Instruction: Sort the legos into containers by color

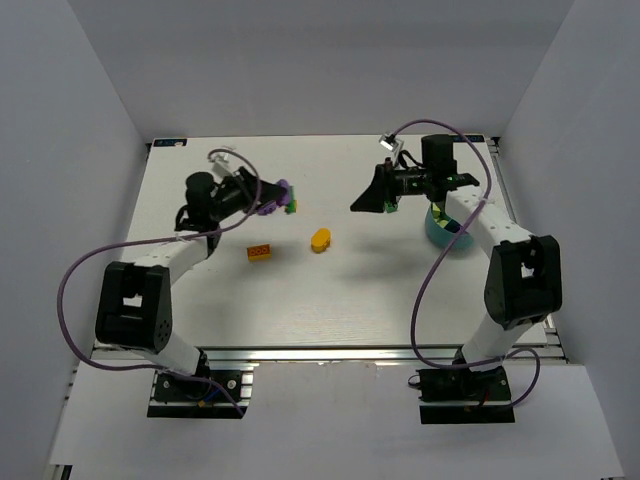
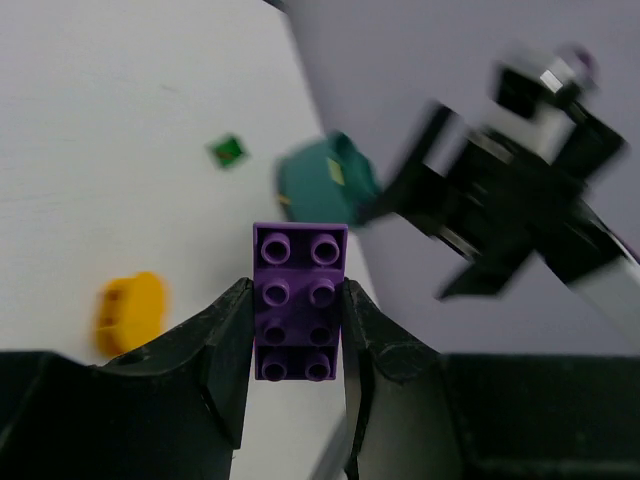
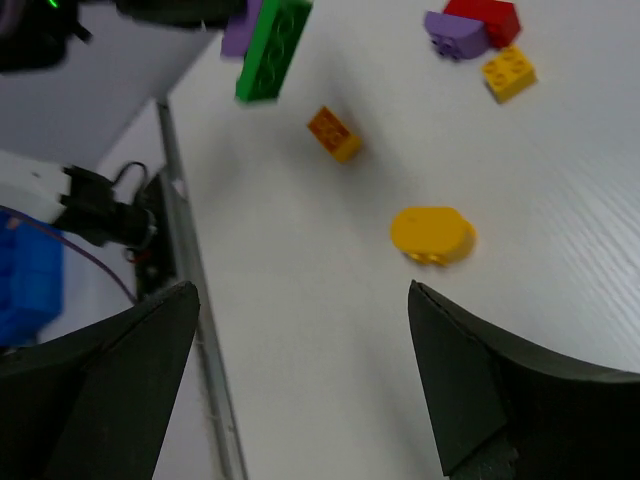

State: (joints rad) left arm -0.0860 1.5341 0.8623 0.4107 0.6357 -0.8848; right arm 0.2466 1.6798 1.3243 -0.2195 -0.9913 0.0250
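Note:
My right gripper should keep going toward the green end (image 1: 291, 206) and close there, with the green brick sticking out past the purple brick in my left gripper (image 1: 283, 191).
My left gripper (image 2: 297, 335) is shut on a purple brick (image 2: 299, 290) and holds it above the table; in the top view the left gripper (image 1: 272, 199) is at the middle left. In the right wrist view a green brick (image 3: 272, 48) sits against that purple one. My right gripper (image 3: 300, 300) is open and empty, raised over the table's middle right (image 1: 366, 203). A yellow oval brick (image 1: 320, 240) and an orange brick (image 1: 260, 252) lie between the arms. The teal bowl (image 1: 440, 230) stands at the right, partly hidden by the right arm.
A purple piece (image 3: 455, 35), a red brick (image 3: 485, 18) and a yellow brick (image 3: 508, 72) lie together in the right wrist view. A small green brick (image 2: 228, 152) lies near the bowl (image 2: 322, 180). White walls enclose the table.

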